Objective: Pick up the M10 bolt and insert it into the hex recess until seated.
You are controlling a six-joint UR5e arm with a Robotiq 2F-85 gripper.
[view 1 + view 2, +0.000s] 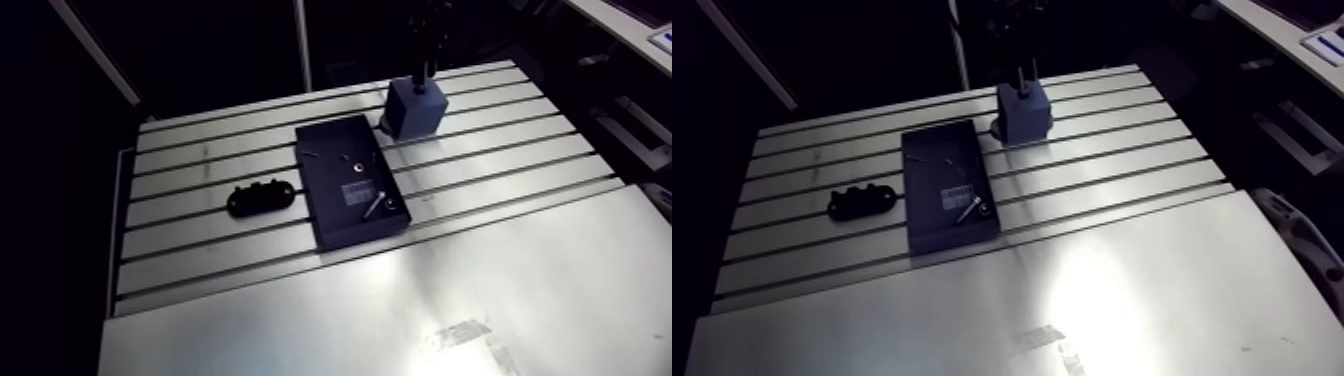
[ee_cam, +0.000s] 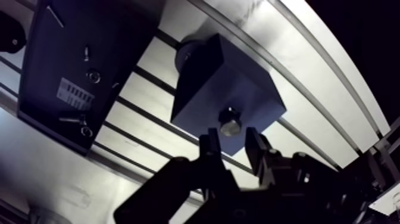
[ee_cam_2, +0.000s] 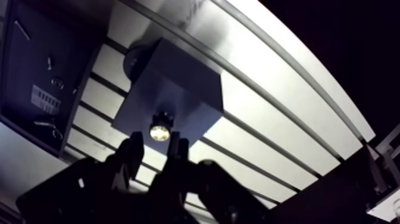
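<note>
My gripper is about to push down, and the bolt will settle into the block, as the bolt head (image 2: 230, 127) sticks out, the dark hex hole (image 2: 230, 112) showing behind it.
A dark blue-grey block (image 2: 220, 89) stands on the slotted table, to the right of the tray, by its far end. A shiny bolt head (image 2: 231, 125) sits in the recess in its top face. In the wrist view my gripper (image 2: 232, 142) hangs just over that bolt head. The fingers (image 2: 209, 146) stand apart on either side of it, wider than the head and not touching it. In the arm view the gripper (image 1: 425, 72) comes down right over the block (image 1: 415, 108).
A black tray (image 1: 335, 215) holds another bolt (image 1: 375, 203) and several small parts beside the block. A black fixture (image 1: 260, 197) lies left of the tray. A dark round disc (image 2: 186, 53) rests against the block. A smooth metal sheet (image 1: 400, 320) covers the table's front.
</note>
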